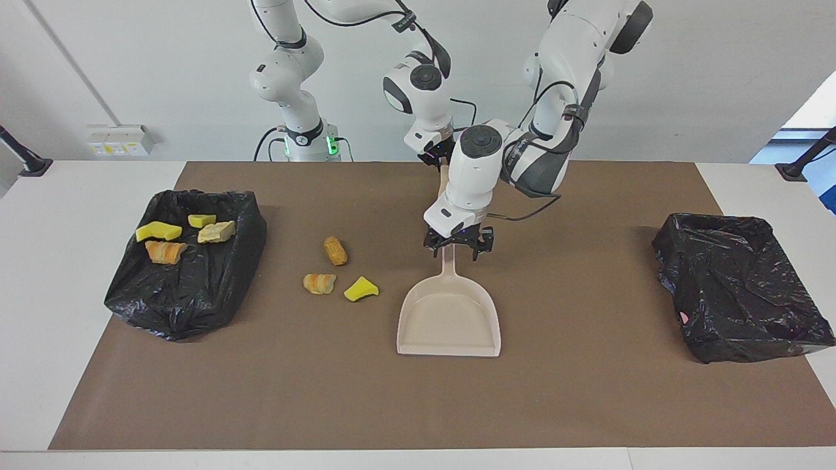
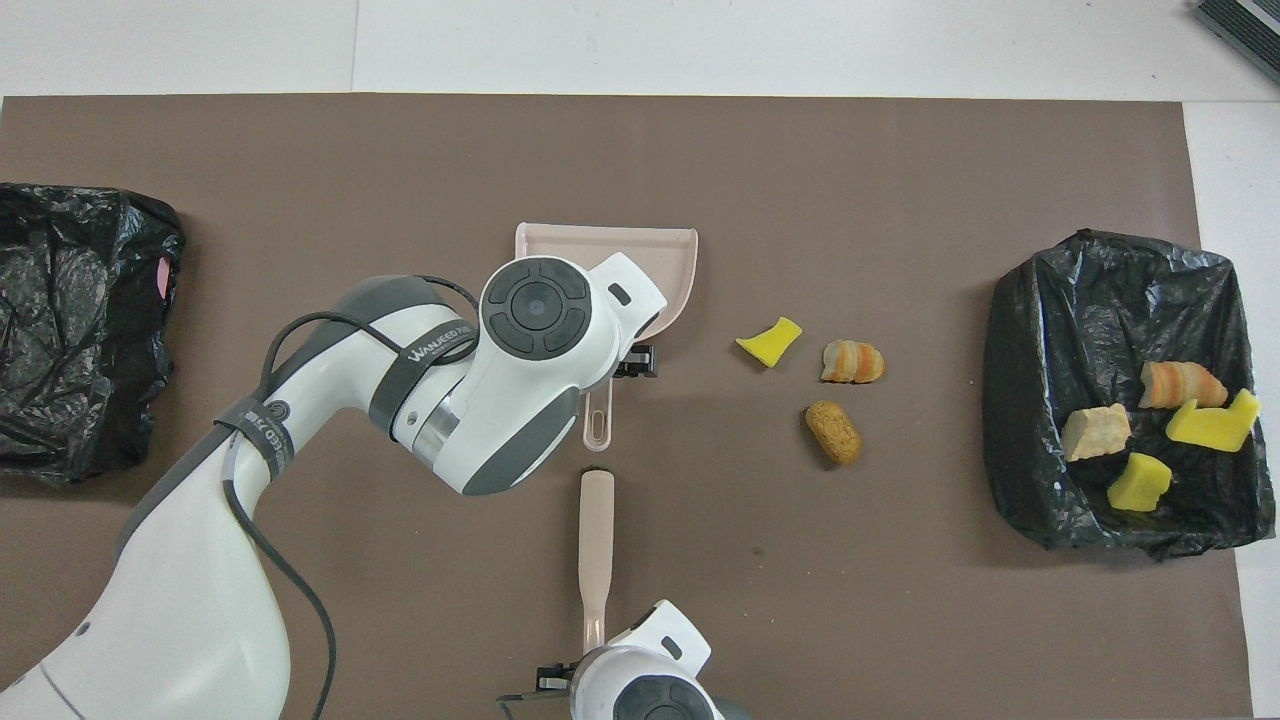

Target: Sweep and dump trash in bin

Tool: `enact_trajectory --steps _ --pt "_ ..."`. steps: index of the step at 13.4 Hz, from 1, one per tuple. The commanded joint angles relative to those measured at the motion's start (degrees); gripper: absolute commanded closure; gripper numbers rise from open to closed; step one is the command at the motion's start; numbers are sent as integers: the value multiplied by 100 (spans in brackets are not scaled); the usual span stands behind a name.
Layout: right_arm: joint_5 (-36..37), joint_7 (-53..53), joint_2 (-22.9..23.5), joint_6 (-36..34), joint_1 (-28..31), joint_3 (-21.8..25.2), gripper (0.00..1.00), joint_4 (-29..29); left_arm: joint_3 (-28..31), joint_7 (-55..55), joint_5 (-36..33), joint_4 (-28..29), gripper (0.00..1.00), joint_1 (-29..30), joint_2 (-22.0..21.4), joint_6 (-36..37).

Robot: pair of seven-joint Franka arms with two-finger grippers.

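The dustpan's open edge points away from the loose bits. So next my left gripper takes hold of the dustpan's handle and turns that edge to face them before sweeping.
Three trash bits lie on the brown mat: a tan bread roll, a striped pastry and a yellow sponge chunk. Several more bits lie in the black-lined bin at the right arm's end. The beige dustpan lies flat beside the loose bits. My left gripper is low over its handle, fingers spread astride it. My right gripper is at the end of the beige brush handle.
A second black-lined bin stands at the left arm's end of the table, with no trash in it. The brown mat covers most of the white table.
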State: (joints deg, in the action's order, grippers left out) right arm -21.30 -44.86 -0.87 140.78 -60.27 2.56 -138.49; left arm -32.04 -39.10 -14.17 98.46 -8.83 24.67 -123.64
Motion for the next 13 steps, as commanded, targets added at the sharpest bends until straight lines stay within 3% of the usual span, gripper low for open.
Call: enact_trajectory --steps 1,9,13 --pt "100 56 -45 46 251 -10 100 85 5 -397 -253 15 5 -66 152 -265" --pt "83 232 -274 -209 428 -19 100 67 -13 -344 -218 33 4 -49 169 -152" --pt "30 223 -203 -183 419 -28 100 6 -21 -362 -218 252 21 -49 64 -55"
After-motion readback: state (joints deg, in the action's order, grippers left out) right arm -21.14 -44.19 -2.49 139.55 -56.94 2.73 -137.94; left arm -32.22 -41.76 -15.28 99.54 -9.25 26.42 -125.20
